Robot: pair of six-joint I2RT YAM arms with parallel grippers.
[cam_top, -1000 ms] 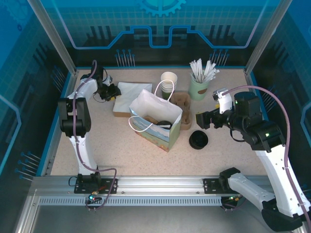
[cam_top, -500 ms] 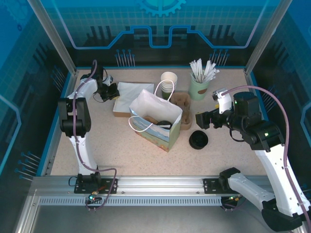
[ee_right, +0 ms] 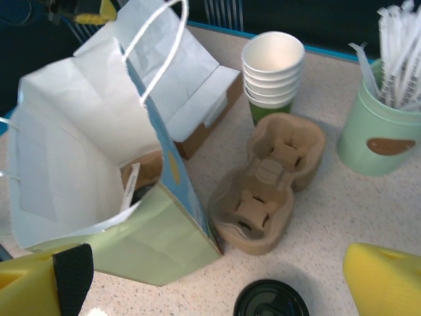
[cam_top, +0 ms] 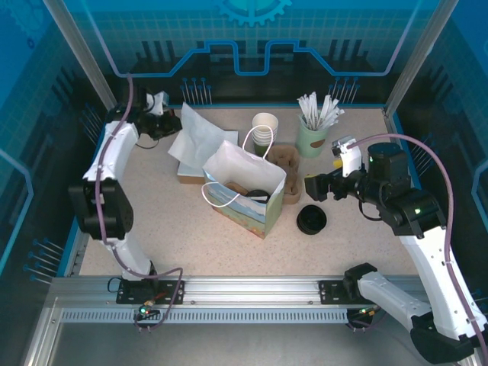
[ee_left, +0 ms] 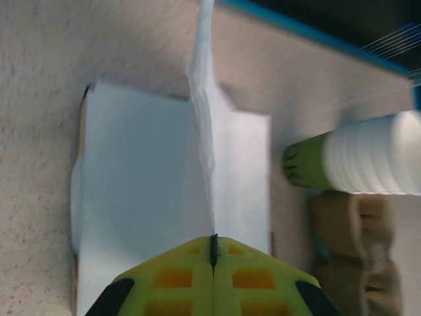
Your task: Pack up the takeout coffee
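The white napkin [cam_top: 186, 113] is held by its edge in my left gripper and the napkin's middle [cam_top: 198, 138] hangs free, so my right gripper keeps moving closer until it closes there.
My left gripper [cam_top: 162, 122] [ee_left: 213, 240] is shut on the edge of a white paper napkin [cam_top: 194, 133] [ee_left: 205, 112]. It holds the napkin up over the open napkin box [cam_top: 189, 174] [ee_left: 131, 184] at the back left. My right gripper [cam_top: 314, 187] [ee_right: 214, 289] stands open above the table, just behind a black lid [cam_top: 311, 219] [ee_right: 271, 301]. The takeout coffee is hidden. A stack of olive-green paper cups with white rims [cam_top: 264, 130] [ee_right: 272, 72] [ee_left: 355, 161] stands behind the bag.
A brown pulp cup carrier [cam_top: 288, 164] [ee_right: 263, 191] lies right of the bag. A mint-green cup of white-wrapped sticks [cam_top: 313, 137] [ee_right: 375, 138] stands at the back right. Something dark and brown pulp show inside the bag. Blue walls ring the table.
The left gripper closed on the napkin, then rose and swung back-left, pulling the sheet up off the box. The right arm barely moved.
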